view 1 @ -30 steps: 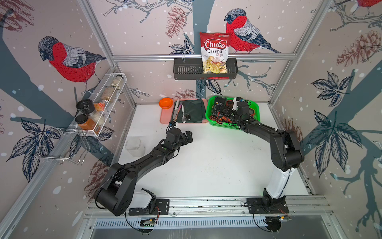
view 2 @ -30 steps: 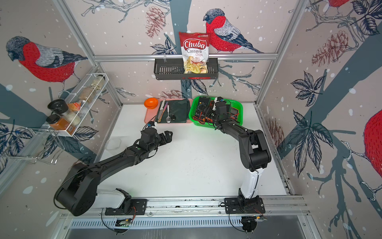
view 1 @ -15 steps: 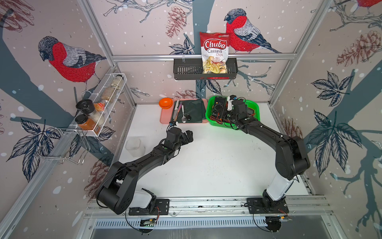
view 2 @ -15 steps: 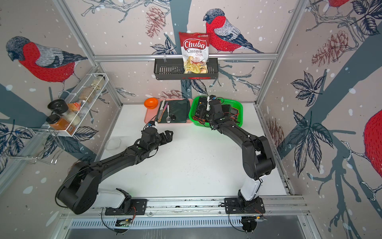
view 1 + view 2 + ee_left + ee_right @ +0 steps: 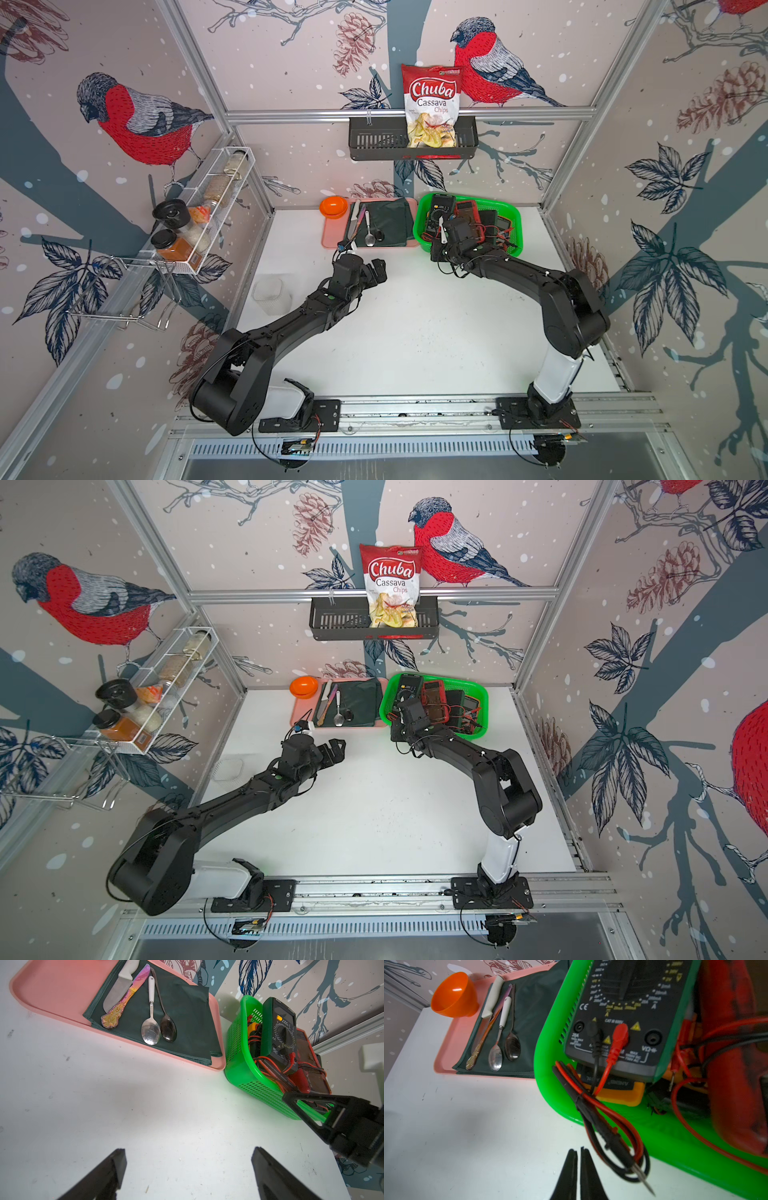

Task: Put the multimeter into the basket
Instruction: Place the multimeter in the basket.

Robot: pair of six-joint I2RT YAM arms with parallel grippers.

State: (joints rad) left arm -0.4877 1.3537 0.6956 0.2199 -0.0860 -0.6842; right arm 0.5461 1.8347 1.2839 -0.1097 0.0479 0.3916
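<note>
The multimeter's probe leads (image 5: 614,1136) are hanging over the basket's near rim, so my closed right gripper should push the leads into the basket (image 5: 618,1096) before it moves away.
The bright green basket (image 5: 419,226) (image 5: 384,706) stands at the back of the table, right of centre. The green-cased multimeter (image 5: 441,208) (image 5: 409,685) (image 5: 279,1032) (image 5: 629,1012) lies in it on top of other meters. Its red and black probe leads (image 5: 612,1138) lie bundled at the rim. My right gripper (image 5: 435,251) (image 5: 395,729) (image 5: 578,1150) is shut and empty, just outside the basket's near left corner. My left gripper (image 5: 376,268) (image 5: 336,746) (image 5: 188,1152) hovers open over bare table, well left of the basket.
A pink tray (image 5: 332,232) with a dark cloth, knife and spoons sits left of the basket, an orange bowl (image 5: 333,206) at its corner. A clear container (image 5: 271,295) stands near the left wall. A black rack with a chips bag (image 5: 432,104) and a wire spice rack (image 5: 199,216) hang on the walls.
My right gripper shut and drew back from over the basket's middle to its near left corner, leaving the multimeter inside. The left arm stayed still.
</note>
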